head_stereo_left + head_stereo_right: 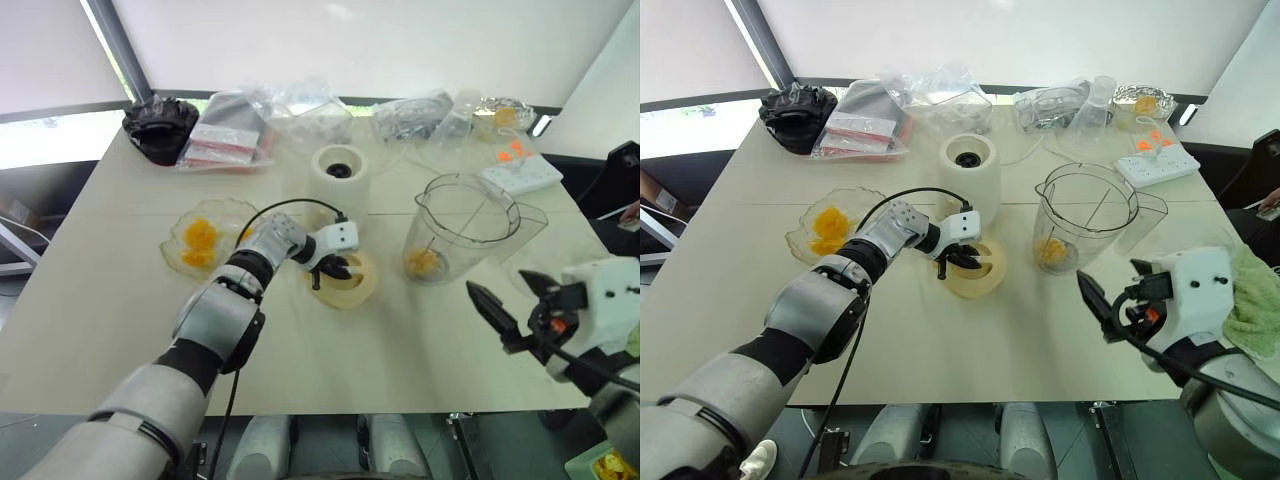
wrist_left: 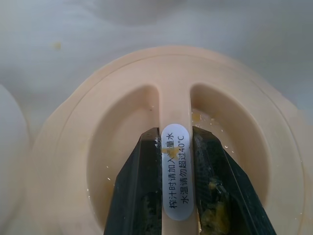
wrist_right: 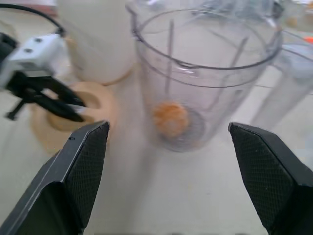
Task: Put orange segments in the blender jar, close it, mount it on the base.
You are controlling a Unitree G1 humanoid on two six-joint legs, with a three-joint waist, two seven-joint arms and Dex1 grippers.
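Note:
My right gripper is open toward the blender jar's handle, which sticks out at it, so it should keep moving in until its fingers are around the handle, then close.
A round cream lid lies on the table in front of the white base. My left gripper is shut on the lid's raised middle rib, with one black finger in each hollow beside it. To the right, the clear blender jar stands upright and uncovered, with orange segments at its bottom. More orange segments lie in a shallow clear dish to the left. My right gripper hovers open near the table's front right, pointing at the jar.
Along the table's far edge lie a black bag, clear plastic bags and a white power strip. A green cloth sits by the right edge. A black cable runs over my left wrist.

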